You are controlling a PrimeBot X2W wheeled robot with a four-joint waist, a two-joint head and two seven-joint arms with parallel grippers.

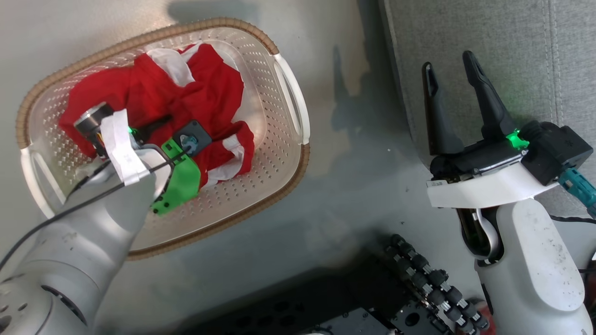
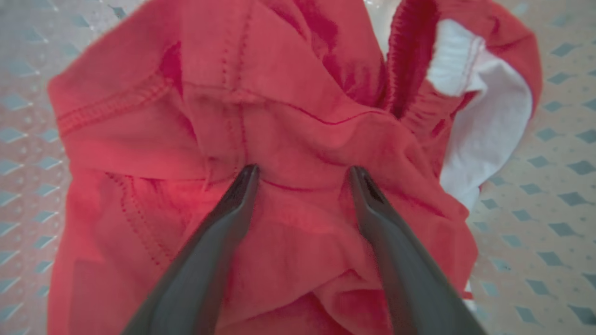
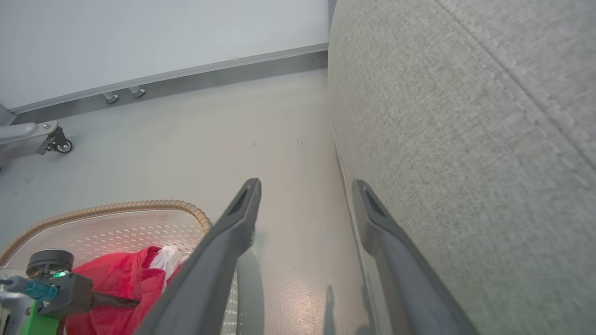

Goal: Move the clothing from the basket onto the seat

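Note:
My gripper will leave other red clothing behind when it lifts the jersey's fold [image 2: 301, 187], since a rolled edge of red clothing with white trim [image 1: 237, 150] pokes out beside it.
Red clothing [image 1: 195, 93] with white trim lies crumpled in the cream basket [image 1: 279, 153] on the floor at the left. My left gripper [image 2: 302, 170] reaches down into the basket and stands open, its fingertips pressing into the red fabric [image 2: 298, 139] with a fold between them. In the head view a black finger shows past its wrist. My right gripper [image 1: 450, 67] hangs open and empty at the edge of the grey seat [image 1: 512, 42], which fills the right side of the right wrist view as the seat [image 3: 465, 139].
Grey floor [image 1: 354, 153] separates the basket from the seat. My dark base with a roller-studded wheel [image 1: 428, 279] sits at the bottom. A wall with a metal skirting [image 3: 209, 74] and a castor [image 3: 58, 144] stand beyond the basket [image 3: 116, 209].

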